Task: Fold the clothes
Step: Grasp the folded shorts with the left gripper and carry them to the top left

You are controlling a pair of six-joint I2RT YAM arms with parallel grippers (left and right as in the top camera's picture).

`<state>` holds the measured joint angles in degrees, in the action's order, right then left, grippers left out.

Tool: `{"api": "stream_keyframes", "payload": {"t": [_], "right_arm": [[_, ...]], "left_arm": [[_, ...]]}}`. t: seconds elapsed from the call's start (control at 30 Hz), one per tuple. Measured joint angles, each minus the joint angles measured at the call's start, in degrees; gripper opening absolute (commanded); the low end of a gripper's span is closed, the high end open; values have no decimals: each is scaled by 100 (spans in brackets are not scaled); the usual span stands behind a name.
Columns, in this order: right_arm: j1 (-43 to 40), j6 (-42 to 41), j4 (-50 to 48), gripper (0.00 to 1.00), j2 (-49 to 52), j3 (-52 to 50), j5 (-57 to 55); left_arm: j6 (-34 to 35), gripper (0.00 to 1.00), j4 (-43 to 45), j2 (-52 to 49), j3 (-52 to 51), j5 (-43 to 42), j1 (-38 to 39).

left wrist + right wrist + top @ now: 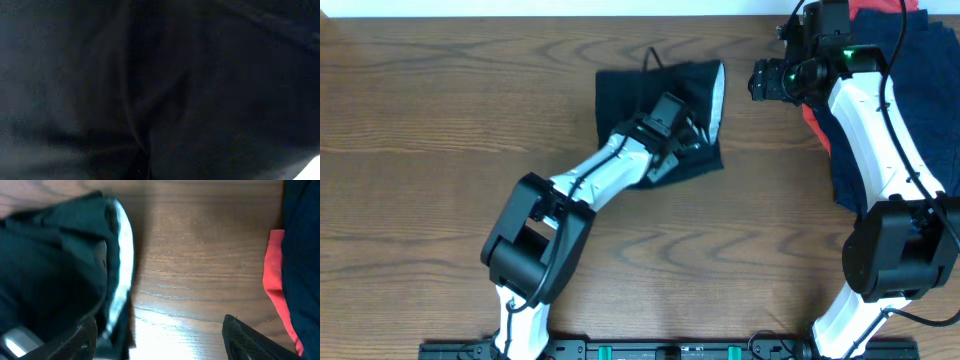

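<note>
The black shorts (622,97) lie folded and the far corner (505,75) opposite the navy pile is clear, so my left gripper goes on sliding them there and then lets go.
The black shorts (630,90) lie bunched at the table's far middle, with the light inner waistband (718,95) showing along their right edge. My left gripper (688,140) is pressed down into the shorts near their lower right part. The left wrist view is filled with dark fabric (200,75), and its fingers are hidden. My right gripper (760,80) is open and empty, just right of the waistband. In the right wrist view the shorts (50,265) and waistband (125,255) lie by the left finger, with bare wood between the fingers (160,345).
A pile of navy blue garments (920,90) lies at the far right with a red-orange garment (815,125) peeking out at its left edge; both show in the right wrist view, the red-orange one (275,280) left of the navy (305,240). The wooden table (440,150) is bare on the left.
</note>
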<state>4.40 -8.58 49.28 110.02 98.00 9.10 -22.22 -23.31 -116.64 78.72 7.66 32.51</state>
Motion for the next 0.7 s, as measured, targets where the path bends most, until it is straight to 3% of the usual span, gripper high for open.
{"api": "stream_keyframes", "payload": {"t": [0.23, 0.7], "right_arm": [[0, 0, 20, 78, 0, 0, -2], [0, 0, 109, 78, 0, -2, -2]], "left_arm": [[708, 6, 455, -66, 0, 140, -1091], [1047, 6, 1172, -417, 11, 179, -2763]]}}
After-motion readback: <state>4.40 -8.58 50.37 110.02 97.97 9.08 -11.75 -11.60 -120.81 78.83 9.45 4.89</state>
